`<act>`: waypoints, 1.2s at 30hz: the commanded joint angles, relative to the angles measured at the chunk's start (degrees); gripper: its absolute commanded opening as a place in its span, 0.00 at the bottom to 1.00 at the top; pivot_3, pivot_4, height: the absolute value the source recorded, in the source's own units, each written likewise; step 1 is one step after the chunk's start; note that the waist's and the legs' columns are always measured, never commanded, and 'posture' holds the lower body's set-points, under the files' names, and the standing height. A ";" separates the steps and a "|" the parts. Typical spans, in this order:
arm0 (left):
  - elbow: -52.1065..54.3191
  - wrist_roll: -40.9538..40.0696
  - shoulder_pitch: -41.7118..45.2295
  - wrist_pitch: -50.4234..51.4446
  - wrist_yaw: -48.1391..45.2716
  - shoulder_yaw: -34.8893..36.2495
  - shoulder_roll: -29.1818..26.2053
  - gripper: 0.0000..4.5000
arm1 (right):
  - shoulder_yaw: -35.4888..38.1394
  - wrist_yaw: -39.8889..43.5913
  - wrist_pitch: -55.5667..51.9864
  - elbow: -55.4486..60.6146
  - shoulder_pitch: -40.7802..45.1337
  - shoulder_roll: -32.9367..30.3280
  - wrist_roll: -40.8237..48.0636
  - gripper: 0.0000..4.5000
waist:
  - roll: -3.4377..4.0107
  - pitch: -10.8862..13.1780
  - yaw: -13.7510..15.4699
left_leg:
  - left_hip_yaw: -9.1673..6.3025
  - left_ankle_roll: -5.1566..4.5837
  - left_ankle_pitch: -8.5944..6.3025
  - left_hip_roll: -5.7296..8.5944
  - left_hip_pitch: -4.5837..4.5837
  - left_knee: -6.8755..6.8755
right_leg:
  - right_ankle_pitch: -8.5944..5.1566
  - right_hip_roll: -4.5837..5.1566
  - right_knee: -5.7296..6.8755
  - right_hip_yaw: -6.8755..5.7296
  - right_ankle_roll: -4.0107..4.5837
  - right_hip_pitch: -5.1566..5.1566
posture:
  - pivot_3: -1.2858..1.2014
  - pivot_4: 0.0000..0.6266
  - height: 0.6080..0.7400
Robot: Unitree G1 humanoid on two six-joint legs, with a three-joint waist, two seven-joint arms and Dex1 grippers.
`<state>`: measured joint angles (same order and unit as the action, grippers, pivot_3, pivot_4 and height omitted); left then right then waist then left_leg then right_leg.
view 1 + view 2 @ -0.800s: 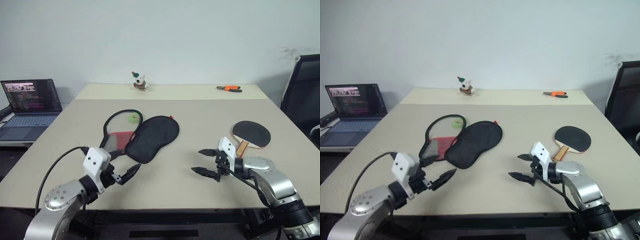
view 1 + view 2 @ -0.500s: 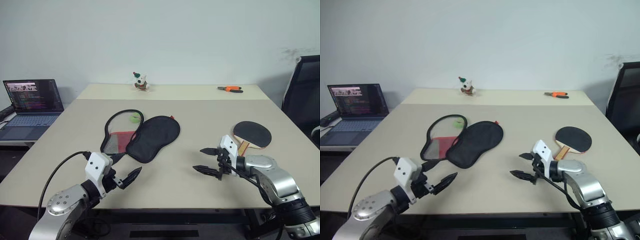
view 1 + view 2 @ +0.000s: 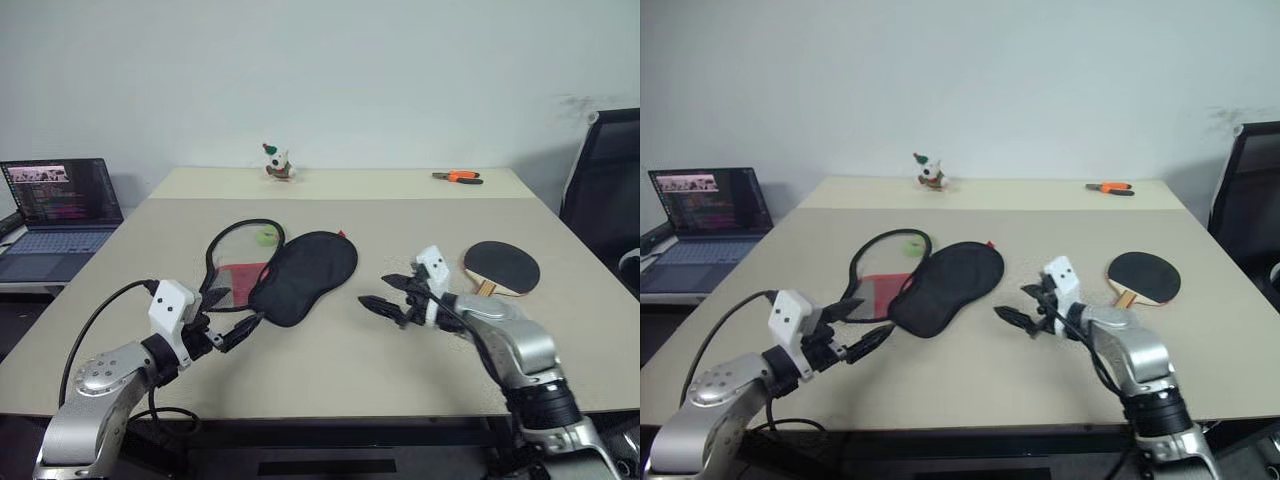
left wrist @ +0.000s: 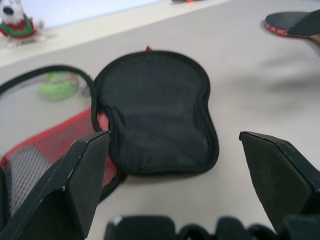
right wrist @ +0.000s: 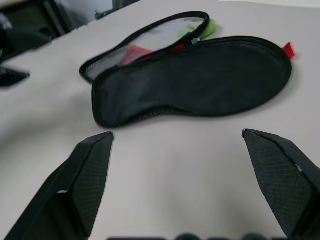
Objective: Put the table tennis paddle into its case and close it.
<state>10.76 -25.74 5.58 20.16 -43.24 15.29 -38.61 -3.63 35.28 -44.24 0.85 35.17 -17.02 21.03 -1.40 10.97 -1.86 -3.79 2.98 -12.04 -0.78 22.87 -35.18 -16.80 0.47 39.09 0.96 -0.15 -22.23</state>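
The black flap meets the mesh half along one side, so the mesh half will be pulled along, still spread open, when I pull the flap.
The case lies unzipped at the table's centre-left. Its black flap is folded out to the right of the mesh half, which has a red panel and a green ball in it. To the right lies the table tennis paddle, black face up, its handle partly hidden behind my right arm. My left gripper is open just short of the case's near end. My right gripper is open and empty between the flap and the paddle, pointing at the case. The left wrist view looks over the flap between spread fingers.
A laptop stands on a side desk at the left. At the back of the table are a small toy figure and orange-handled pliers. A black chair is at the right edge.
My right gripper has moved left, away from the paddle's handle and toward the case. My left gripper has moved forward to the case's near end. Both have stayed open.
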 commanded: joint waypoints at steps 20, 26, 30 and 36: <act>-12.55 -6.96 8.82 5.97 -17.13 8.84 -15.89 1.00 | 0.34 -16.32 0.34 -29.29 15.24 22.35 -4.16 1.00 | -0.02 -0.01 -0.75 | 0.02 -0.01 0.00 -0.06 -0.05 0.08 | 0.06 -0.08 0.06 -0.02 0.11 -0.08 | 0.52 0.24 1.00; -11.90 -6.47 8.38 5.85 -16.76 8.47 -15.29 1.00 | -0.14 -14.71 7.31 -40.55 20.88 26.18 -6.06 1.00 | -0.03 -0.02 -1.37 | 0.02 -0.01 -0.01 -0.12 -0.03 0.09 | 0.07 -0.09 0.05 -0.02 0.12 -0.10 | 0.52 0.24 1.00; -11.97 -6.23 8.43 5.44 -16.51 8.08 -14.82 1.00 | 0.06 -13.91 9.91 -43.88 22.83 28.62 -6.16 1.00 | -0.04 -0.03 -1.38 | 0.02 -0.01 -0.01 -0.14 -0.03 0.11 | 0.07 -0.09 0.04 -0.01 0.13 -0.10 | 0.52 0.24 1.00; -11.27 -6.07 8.37 5.37 -15.91 7.59 -14.12 1.00 | 1.77 -13.91 8.94 -43.90 23.08 29.62 -4.25 0.63 | -0.04 -0.02 -1.37 | 0.01 -0.01 -0.01 -0.20 -0.02 0.12 | 0.09 -0.10 0.06 -0.03 0.17 -0.11 | 0.52 0.24 1.00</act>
<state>-2.55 -31.52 13.79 26.06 -59.36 22.10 -52.45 -3.04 21.13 -35.08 -44.04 56.27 7.74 15.22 -1.44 10.94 -3.23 -3.78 2.97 -12.05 -0.98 22.86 -35.06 -16.71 0.36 39.14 0.93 0.01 -22.35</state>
